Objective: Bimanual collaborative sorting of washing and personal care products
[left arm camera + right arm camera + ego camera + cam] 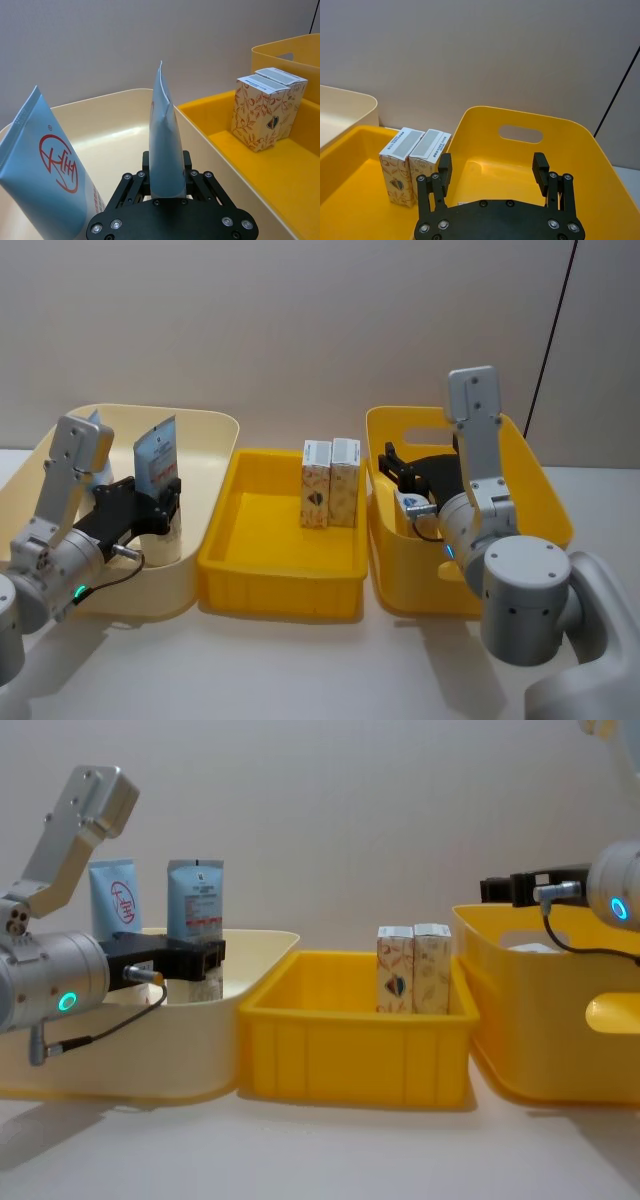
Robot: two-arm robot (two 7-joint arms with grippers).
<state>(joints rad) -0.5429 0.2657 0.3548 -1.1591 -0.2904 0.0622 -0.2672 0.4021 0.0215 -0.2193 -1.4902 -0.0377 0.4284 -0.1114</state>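
When I drop the light-blue squeeze tube (156, 455) into the roomy yellow bin, the tube should topple onto its side: its body is tall and slim (162, 540).
My left gripper (162, 506) is shut on the middle of a light-blue squeeze tube (156, 457), standing upright in the cream bin (212, 424). The wrist view shows that tube (164, 142) edge-on between the fingers. A second tube with a red circle logo (50, 167) leans at the bin's far left. Two pale cartons (316, 483) (346, 480) stand side by side at the back of the middle yellow tray (280, 585). My right gripper (491, 169) hangs open over the right yellow bin (572, 131), holding nothing. A white item with blue print (411, 505) lies in that bin, partly hidden.
The three containers stand in a row, touching, on a pale table in front of a plain wall. A dark cable (550, 335) runs down the wall at the right. Bare table lies in front of the bins.
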